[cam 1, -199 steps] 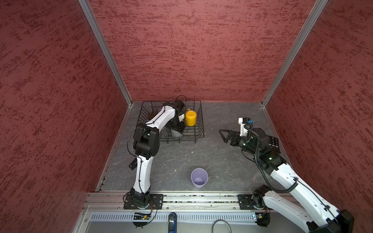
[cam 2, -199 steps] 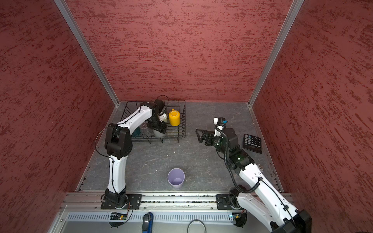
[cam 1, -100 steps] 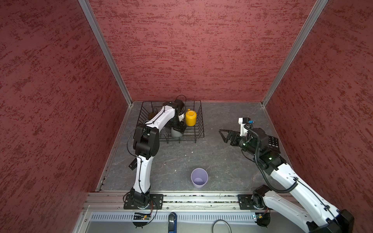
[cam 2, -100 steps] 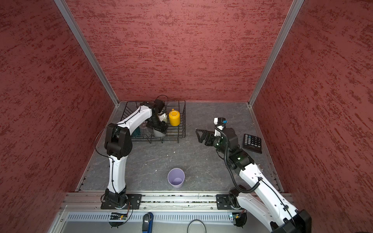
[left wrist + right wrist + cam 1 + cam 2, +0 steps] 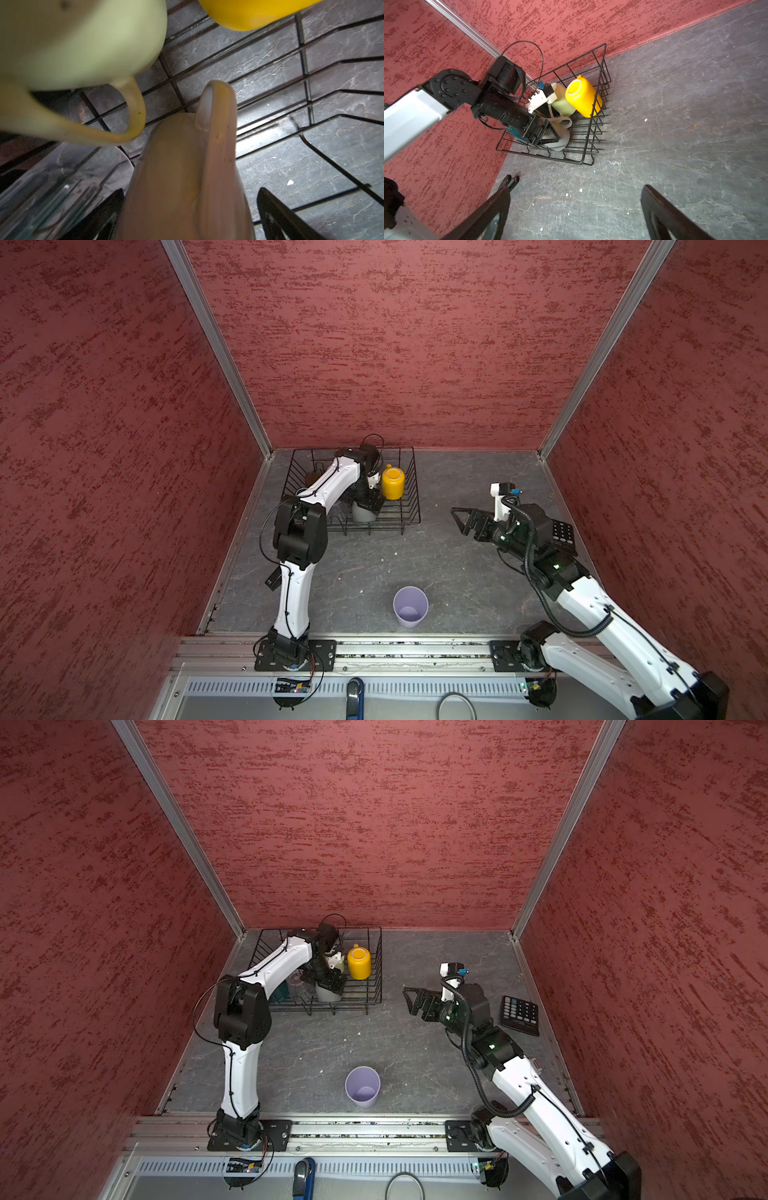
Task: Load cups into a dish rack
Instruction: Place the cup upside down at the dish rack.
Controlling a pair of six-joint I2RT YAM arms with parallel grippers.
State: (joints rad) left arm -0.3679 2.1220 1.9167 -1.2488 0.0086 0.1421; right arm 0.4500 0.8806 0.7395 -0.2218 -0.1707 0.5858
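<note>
The lilac tumbler stands with its opening up, so my right gripper should lift it by the tumbler's rim, tip it over and pass its base to my left gripper.
The black wire dish rack stands in the far left corner. Inside it lie a yellow mug, a pale green mug, a clear glass and a teal mug. My left gripper reaches into the rack, open, its fingers either side of a grey mug with a gap showing. A lilac tumbler stands upright near the front edge. My right gripper hovers open and empty right of the rack.
A black calculator lies by the right wall, just behind my right wrist. An amber-brown tumbler sits at the rack's left side. A small black object lies by the left wall. Red walls close in three sides.
My left gripper's jaws have spread apart off the grey mug, which rests in the rack. Neither arm has visibly shifted, and the right gripper stays open.
</note>
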